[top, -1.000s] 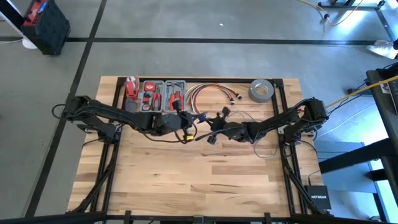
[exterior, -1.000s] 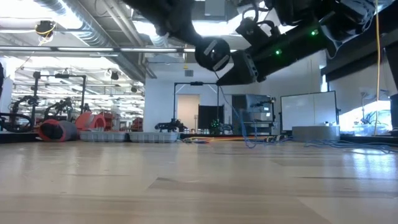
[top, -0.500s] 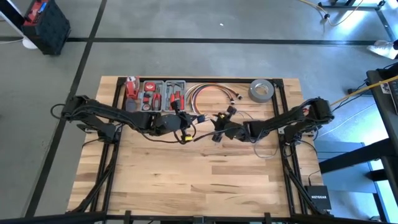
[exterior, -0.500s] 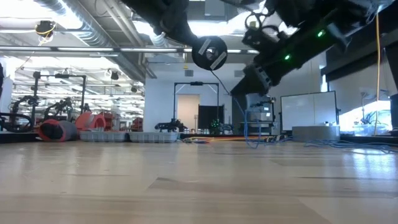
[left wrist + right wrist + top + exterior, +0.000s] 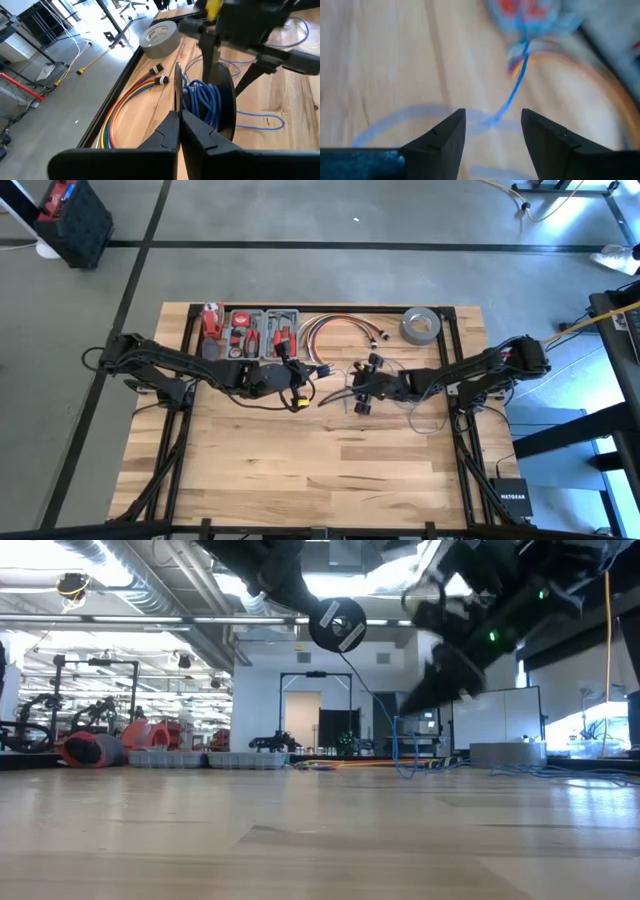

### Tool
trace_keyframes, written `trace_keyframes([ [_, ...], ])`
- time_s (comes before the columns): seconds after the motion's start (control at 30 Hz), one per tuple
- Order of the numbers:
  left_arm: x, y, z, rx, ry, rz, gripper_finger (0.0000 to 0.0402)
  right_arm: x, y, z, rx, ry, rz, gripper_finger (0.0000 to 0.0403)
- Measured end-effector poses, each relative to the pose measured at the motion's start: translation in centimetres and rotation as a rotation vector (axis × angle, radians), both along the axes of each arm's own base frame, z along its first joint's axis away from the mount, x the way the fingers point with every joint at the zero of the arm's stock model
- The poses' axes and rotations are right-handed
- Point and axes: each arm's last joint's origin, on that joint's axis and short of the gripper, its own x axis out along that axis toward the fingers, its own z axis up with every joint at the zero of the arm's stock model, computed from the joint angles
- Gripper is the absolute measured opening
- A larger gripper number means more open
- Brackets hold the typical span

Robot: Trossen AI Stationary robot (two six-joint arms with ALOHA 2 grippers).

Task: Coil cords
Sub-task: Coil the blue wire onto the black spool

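The blue cord hangs slack above loose loops, so the strand should come out nearly straight when I pull the cord, while the rest trails behind.
A black round spool wound with thin blue cord hangs above the table's middle, with my left gripper shut on it. From the spool the blue cord runs down to the table, where its loose loops lie to the right. My right gripper stands open just right of the spool, above the table. A strand of the blue cord shows beyond its spread fingers, and nothing lies between them. My left gripper pinches the rim of one thin black flange of the spool between its two shut fingers. The fingers lie in line with the flange's edge. The spool is lifted clear of the table, and the cord trails down from it.
Along the far edge lie a grey tray of red-handled tools, a bundle of red, yellow and white cables and a grey tape roll. The bare wooden tabletop spreads over the near half.
My right gripper has opened, letting go beside the spool, and has drawn back toward the table's right edge and slightly down. The spool stays in my left gripper, hanging in about the same place.
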Motion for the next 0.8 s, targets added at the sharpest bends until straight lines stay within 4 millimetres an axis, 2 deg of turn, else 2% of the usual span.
trace_keyframes([
  [0.17,0.0,0.0,0.0,0.004,0.003,-0.002,0.0,-0.4,-0.7,-0.6,0.05,0.05,-0.008,0.0197],
  [0.27,0.0,0.0,0.0,0.007,0.005,-0.003,0.0,-0.4,-1.1,-0.7,-0.014,0.066,-0.023,0.0197],
  [0.43,0.0,0.0,0.0,0.007,0.006,-0.003,0.0,0.3,-2.4,-1.9,-0.177,0.082,-0.164,0.0197],
  [0.63,0.0,0.0,0.0,0.017,0.011,-0.007,0.0,0.9,-3.2,-5.3,-0.181,0.22,-0.081,0.0197],
  [0.8,0.0,0.0,0.0,0.017,0.007,-0.008,0.0,2.2,-3.2,-6.0,-0.246,0.148,-0.029,0.0197],
])
